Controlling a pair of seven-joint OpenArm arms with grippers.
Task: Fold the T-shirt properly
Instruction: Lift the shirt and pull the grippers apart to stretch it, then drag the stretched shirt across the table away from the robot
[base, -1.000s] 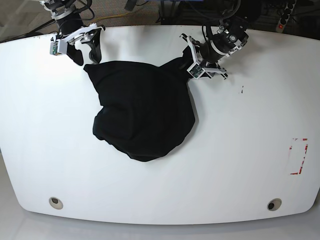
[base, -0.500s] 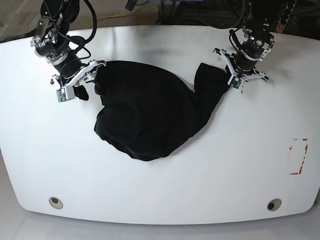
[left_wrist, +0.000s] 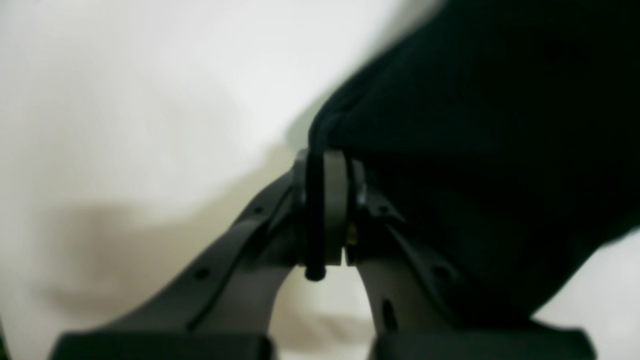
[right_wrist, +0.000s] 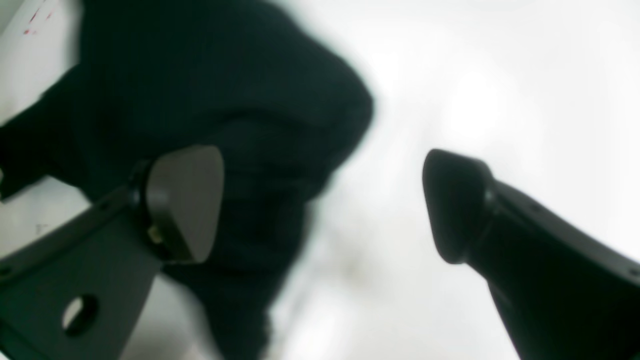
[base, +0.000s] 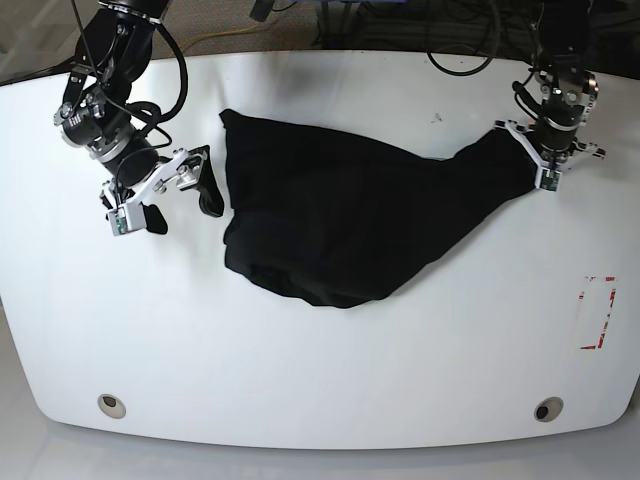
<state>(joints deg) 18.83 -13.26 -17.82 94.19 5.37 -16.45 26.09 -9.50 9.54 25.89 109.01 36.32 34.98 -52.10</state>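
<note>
The far edge of the T-shirt is bunched up in rounded folds (base: 290, 281). The black T-shirt (base: 335, 205) should therefore spread out and show a hidden layer with a straight edge when I pull it.
The black T-shirt (base: 340, 220) lies crumpled on the white table (base: 320, 380), drawn out in a point toward the right. My left gripper (base: 537, 162) is shut on that right corner; in the left wrist view (left_wrist: 325, 210) a fold of the shirt (left_wrist: 475, 125) is pinched between the jaws. My right gripper (base: 178, 203) is open and empty, just left of the shirt's left edge. In the right wrist view (right_wrist: 320, 205) its fingers (right_wrist: 185, 200) stand wide apart, with the shirt (right_wrist: 225, 90) behind the left one.
Two round holes (base: 112, 405) (base: 547, 409) sit near the table's front edge. A red mark (base: 598, 312) lies at the right. Cables run behind the table's far edge.
My left gripper has moved right with the shirt corner, stretching the shirt that way. My right gripper has moved down and left and now stands beside the shirt's left edge.
</note>
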